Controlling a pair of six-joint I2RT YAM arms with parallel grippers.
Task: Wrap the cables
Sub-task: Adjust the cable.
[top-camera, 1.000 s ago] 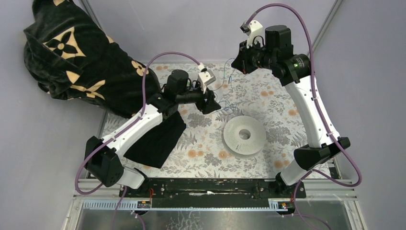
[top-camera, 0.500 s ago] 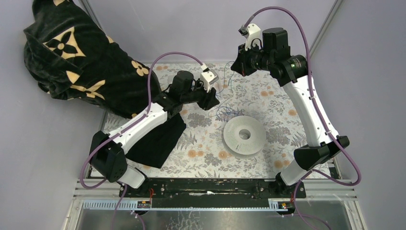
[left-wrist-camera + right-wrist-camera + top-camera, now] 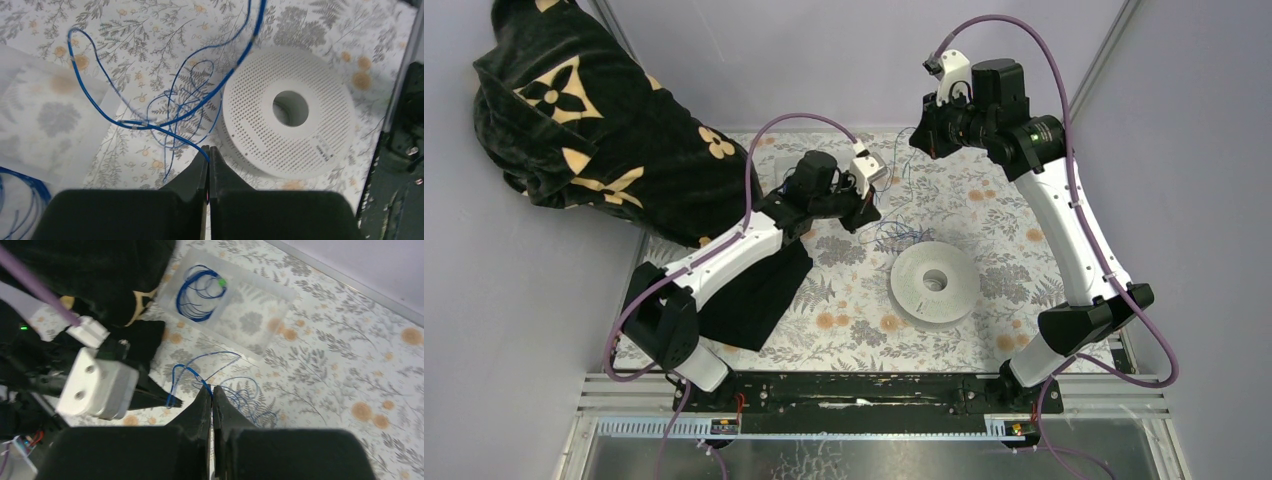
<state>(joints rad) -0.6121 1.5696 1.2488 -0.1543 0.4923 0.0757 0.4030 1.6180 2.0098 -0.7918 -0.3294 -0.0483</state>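
My two grippers are above loose loops of the blue cable (image 3: 896, 231) that are still tangled, so my right gripper should come down and hand its raised part (image 3: 194, 372) of the blue cable to my left gripper.
A thin blue cable (image 3: 150, 124) straggles in loose loops over the flowered tablecloth, left of a white perforated disc (image 3: 290, 110). My left gripper (image 3: 209, 154) is shut on one strand of it, well above the cloth. That gripper (image 3: 871, 212) sits at mid table beside the tangle (image 3: 894, 236). My right gripper (image 3: 212, 389) is shut on another stretch of the same cable and holds it up. It hangs high at the back of the table (image 3: 916, 140). The left gripper's fingertips (image 3: 175, 401) show below it, pinching blue strands.
A clear box (image 3: 260, 315) at the back holds a coiled blue cable (image 3: 200, 290). The white disc (image 3: 934, 283) lies at mid table. A black garment with tan flowers (image 3: 594, 130) fills the back left, and a black cloth (image 3: 754, 290) lies under the left arm.
My left gripper has swung slightly right and toward the back, and closed on a strand of the blue cable. The right gripper has stayed shut and barely shifted.
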